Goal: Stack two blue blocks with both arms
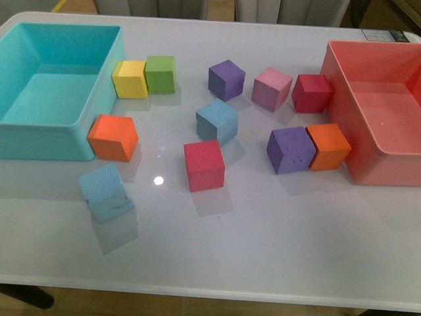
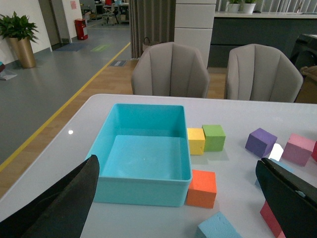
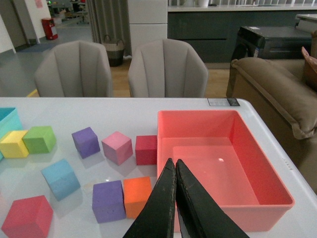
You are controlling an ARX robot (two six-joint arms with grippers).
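The blue block [image 1: 105, 191] on the near side of the orange cube has a scuffed, nicked edge. The block will crease and bulge when I grip it and lift it.
One blue block [image 1: 106, 192] lies near the table's front left, below an orange cube. It shows at the edge of the left wrist view [image 2: 216, 228]. The other blue block [image 1: 217, 120] sits mid-table, behind a red cube; it also shows in the right wrist view [image 3: 60, 178]. Neither arm is in the front view. My left gripper [image 2: 183, 198] is open and empty, held back in front of the first blue block and the turquoise bin. My right gripper [image 3: 175, 166] is shut and empty, held back in front of the salmon bin.
A turquoise bin [image 1: 99, 112] stands at the left, a salmon bin [image 1: 342, 125] at the right. Yellow [image 1: 130, 79], green [image 1: 160, 74], orange [image 1: 113, 137], red [image 1: 204, 165], purple [image 1: 226, 79], pink [image 1: 271, 88], dark red [image 1: 311, 93], purple [image 1: 291, 149] and orange [image 1: 328, 146] cubes lie scattered.
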